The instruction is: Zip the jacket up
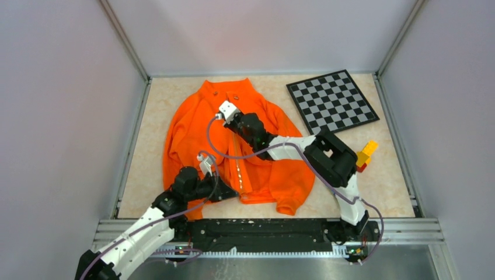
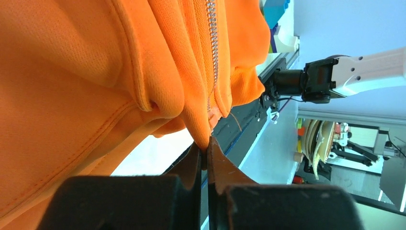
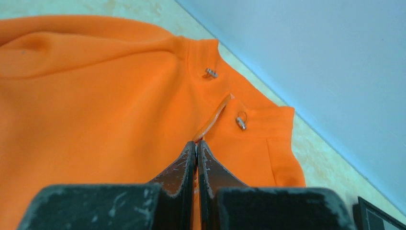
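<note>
My right gripper keeps pulling until the zipper's pull gets to the jacket's collar (image 1: 226,91), because my left gripper is holding the jacket's hem and the zipper's open part (image 3: 215,117) lies clear.
The orange jacket (image 1: 233,140) lies flat on the table with its collar at the far end. The pale zipper (image 1: 238,169) runs down its middle. My left gripper (image 1: 229,195) is at the bottom hem beside the zipper's lower end. In the left wrist view the left gripper (image 2: 206,149) is shut on a fold of orange hem, which hangs lifted off the table. My right gripper (image 1: 231,119) sits on the zipper line near the chest. Close up, the right gripper (image 3: 196,143) is shut on the zipper, with the pull hidden between the jaws. A short open stretch (image 3: 214,117) runs up to the collar (image 3: 249,108).
A chessboard (image 1: 331,100) lies at the back right. Yellow and red blocks (image 1: 366,155) sit near the right arm's elbow. Metal rails and grey walls (image 1: 70,116) enclose the table. The right arm's base (image 2: 325,79) shows in the left wrist view.
</note>
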Action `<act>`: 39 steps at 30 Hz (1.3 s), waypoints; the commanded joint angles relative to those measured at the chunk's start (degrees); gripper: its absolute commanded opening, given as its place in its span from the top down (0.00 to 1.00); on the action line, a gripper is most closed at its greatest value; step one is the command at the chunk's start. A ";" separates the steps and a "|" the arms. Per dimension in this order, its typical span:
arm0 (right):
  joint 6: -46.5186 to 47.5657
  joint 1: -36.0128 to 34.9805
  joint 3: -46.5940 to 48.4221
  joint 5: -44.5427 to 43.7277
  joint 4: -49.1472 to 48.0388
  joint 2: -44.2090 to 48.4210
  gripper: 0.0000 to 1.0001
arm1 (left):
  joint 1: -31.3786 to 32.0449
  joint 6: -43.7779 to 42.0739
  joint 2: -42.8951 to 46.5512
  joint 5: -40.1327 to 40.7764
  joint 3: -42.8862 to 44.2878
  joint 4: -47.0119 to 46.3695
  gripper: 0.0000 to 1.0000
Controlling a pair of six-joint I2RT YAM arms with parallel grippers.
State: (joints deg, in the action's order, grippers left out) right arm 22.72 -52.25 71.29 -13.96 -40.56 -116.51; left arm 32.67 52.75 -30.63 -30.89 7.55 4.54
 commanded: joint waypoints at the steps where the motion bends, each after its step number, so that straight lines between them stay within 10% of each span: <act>1: -0.70 4.47 11.68 2.28 -4.15 -5.45 1.00 | 0.51 -2.56 -0.78 -2.97 4.13 6.83 1.00; 24: -6.02 15.17 78.88 13.47 8.08 -45.14 1.00 | 0.56 -15.40 -14.11 -10.07 10.71 24.47 1.00; 39: -16.63 20.78 80.25 17.61 -0.94 -45.78 1.00 | 18.11 -3.71 -23.37 -4.90 8.43 22.30 1.00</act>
State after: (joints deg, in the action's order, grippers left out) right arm 8.60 -36.18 145.84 5.80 -32.58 -163.98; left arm 43.86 43.48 -51.11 -29.45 18.22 19.07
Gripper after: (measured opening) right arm 0.004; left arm 0.014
